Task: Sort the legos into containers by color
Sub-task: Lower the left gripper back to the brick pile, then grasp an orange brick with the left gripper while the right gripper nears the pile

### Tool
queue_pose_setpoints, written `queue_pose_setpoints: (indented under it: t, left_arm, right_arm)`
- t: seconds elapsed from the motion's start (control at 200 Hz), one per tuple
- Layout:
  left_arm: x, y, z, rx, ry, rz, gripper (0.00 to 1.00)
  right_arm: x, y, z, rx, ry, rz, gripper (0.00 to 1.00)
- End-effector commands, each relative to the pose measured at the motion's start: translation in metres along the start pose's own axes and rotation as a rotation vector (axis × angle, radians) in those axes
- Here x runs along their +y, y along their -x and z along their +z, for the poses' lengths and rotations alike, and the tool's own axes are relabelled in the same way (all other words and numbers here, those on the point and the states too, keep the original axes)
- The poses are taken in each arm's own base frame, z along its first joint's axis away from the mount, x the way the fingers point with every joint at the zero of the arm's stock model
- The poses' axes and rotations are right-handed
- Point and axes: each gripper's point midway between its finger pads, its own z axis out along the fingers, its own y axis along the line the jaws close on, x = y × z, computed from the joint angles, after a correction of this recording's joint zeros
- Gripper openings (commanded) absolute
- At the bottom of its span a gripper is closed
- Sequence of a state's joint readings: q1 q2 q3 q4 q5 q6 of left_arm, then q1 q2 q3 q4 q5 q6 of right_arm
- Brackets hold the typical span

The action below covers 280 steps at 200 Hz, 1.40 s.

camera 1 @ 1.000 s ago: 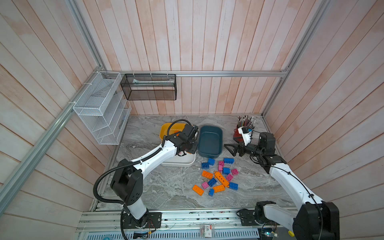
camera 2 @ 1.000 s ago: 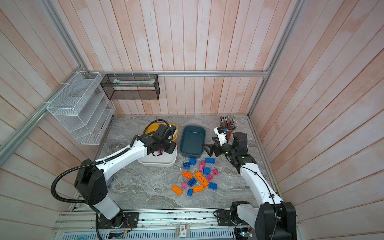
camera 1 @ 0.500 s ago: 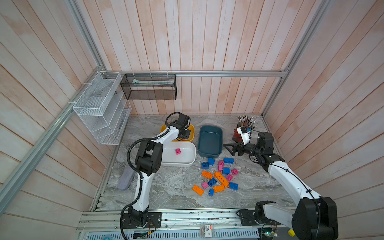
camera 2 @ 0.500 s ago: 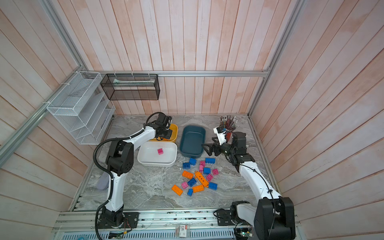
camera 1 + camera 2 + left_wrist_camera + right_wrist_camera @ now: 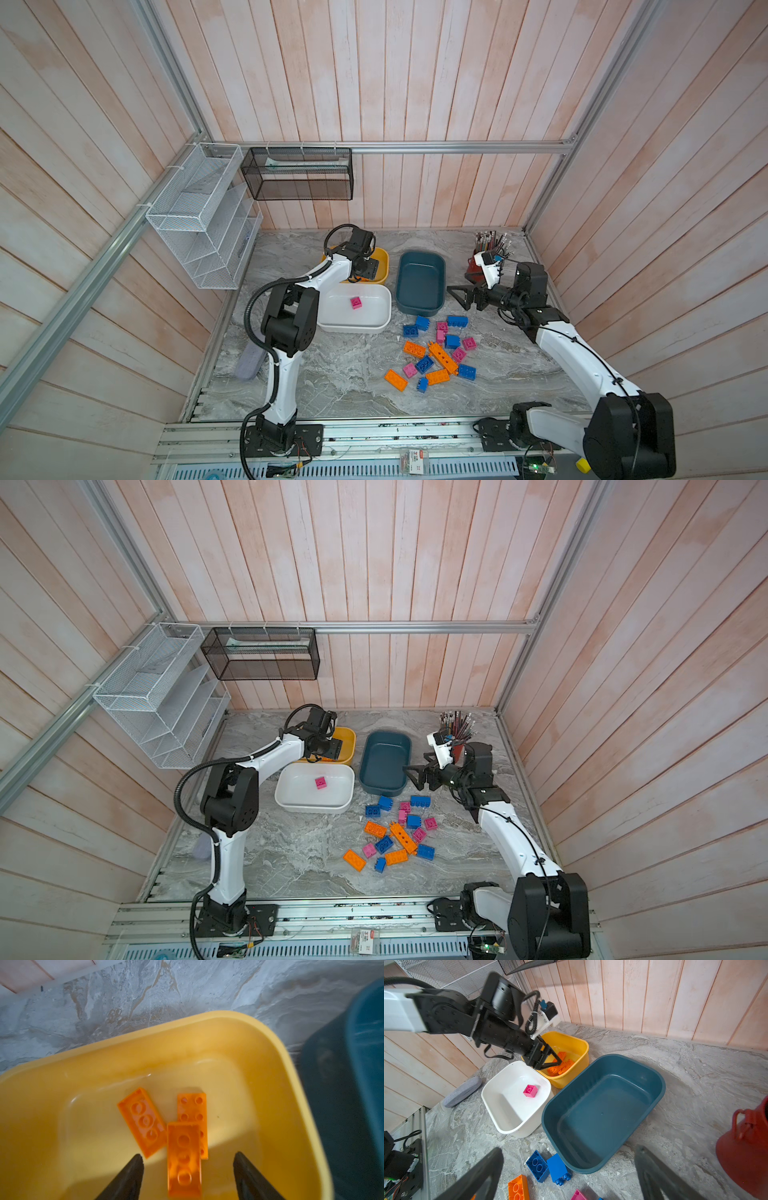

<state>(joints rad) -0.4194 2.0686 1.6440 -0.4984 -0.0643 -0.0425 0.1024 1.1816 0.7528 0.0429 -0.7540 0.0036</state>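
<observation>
The outermost orange lego (image 5: 395,380) lies apart from the pink lego next to it, so my left gripper keeps going toward that orange lego and closes across its width.
My left gripper (image 5: 370,268) (image 5: 188,1155) hangs open over the yellow container (image 5: 384,266) (image 5: 270,1043). A blurred orange lego (image 5: 184,1159) sits free between its spread fingers and touches neither. Two more orange legos (image 5: 143,1122) lie on the tub floor. The white container (image 5: 374,324) (image 5: 500,1122) holds one pink lego (image 5: 355,302) (image 5: 530,1091). The dark teal container (image 5: 419,286) (image 5: 602,1115) shows nothing inside. My right gripper (image 5: 457,295) (image 5: 570,1149) is open and empty at the teal tub's near right corner. Below it lie two blue legos (image 5: 548,1165). Several loose orange, blue and pink legos (image 5: 436,353) (image 5: 399,833) lie on the table.
A red pencil cup (image 5: 478,266) (image 5: 745,1157) stands right behind my right wrist. A grey oblong pad (image 5: 249,361) (image 5: 463,1091) lies by the left table edge. A white wire rack (image 5: 199,216) and a black mesh basket (image 5: 297,174) hang on the walls.
My left gripper has swung from the white tub back to the yellow tub and opened, letting go of the orange lego. The right arm has barely moved.
</observation>
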Motion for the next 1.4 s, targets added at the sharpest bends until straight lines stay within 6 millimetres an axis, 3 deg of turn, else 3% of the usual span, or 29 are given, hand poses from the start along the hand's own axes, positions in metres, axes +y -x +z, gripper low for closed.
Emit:
queue_pose_setpoints:
  t: [0.0, 0.075, 0.22, 0.435, 0.605, 0.66, 0.685, 0.79, 1.08, 1.21, 1.395]
  left_arm:
    - [-0.048, 0.009, -0.059, -0.087, -0.125, 0.028, 0.73]
    - [-0.079, -0.011, -0.081, -0.076, -0.174, 0.057, 0.73]
    - [-0.129, -0.064, -0.106, 0.004, -0.246, 0.065, 0.74]
    - [-0.169, -0.141, -0.132, 0.138, -0.279, -0.011, 0.74]
    - [-0.169, -0.183, -0.143, 0.209, -0.223, -0.139, 0.73]
    - [-0.161, -0.191, -0.139, 0.213, -0.186, -0.206, 0.73]
    - [-0.168, -0.201, -0.140, 0.224, -0.187, -0.215, 0.73]
    - [-0.164, -0.220, -0.130, 0.280, -0.122, -0.345, 0.70]
    - [-0.169, -0.244, -0.131, 0.332, 0.080, -0.460, 0.66]
    - [-0.167, -0.266, -0.124, 0.383, 0.143, -0.547, 0.66]
    - [-0.183, -0.261, -0.119, 0.366, 0.151, -0.587, 0.67]
  right_arm:
    - [0.006, 0.012, -0.005, -0.016, 0.001, -0.037, 0.98]
    - [0.006, 0.012, -0.006, -0.015, -0.006, -0.044, 0.98]
    - [0.004, 0.012, -0.006, -0.010, -0.022, -0.051, 0.98]
    - [0.005, 0.011, -0.007, -0.009, -0.020, -0.043, 0.98]
    - [0.008, 0.009, -0.008, -0.015, -0.005, -0.033, 0.98]
    - [0.010, 0.008, -0.007, -0.014, 0.008, -0.032, 0.98]
    - [0.011, 0.007, -0.007, -0.013, 0.010, -0.028, 0.98]
    - [0.015, 0.005, -0.005, -0.008, 0.033, -0.026, 0.98]
    - [0.024, 0.007, -0.003, -0.011, 0.058, -0.021, 0.98]
    - [0.027, 0.011, -0.003, -0.020, 0.070, -0.004, 0.98]
    - [0.037, -0.001, 0.000, -0.003, 0.120, 0.073, 0.97]
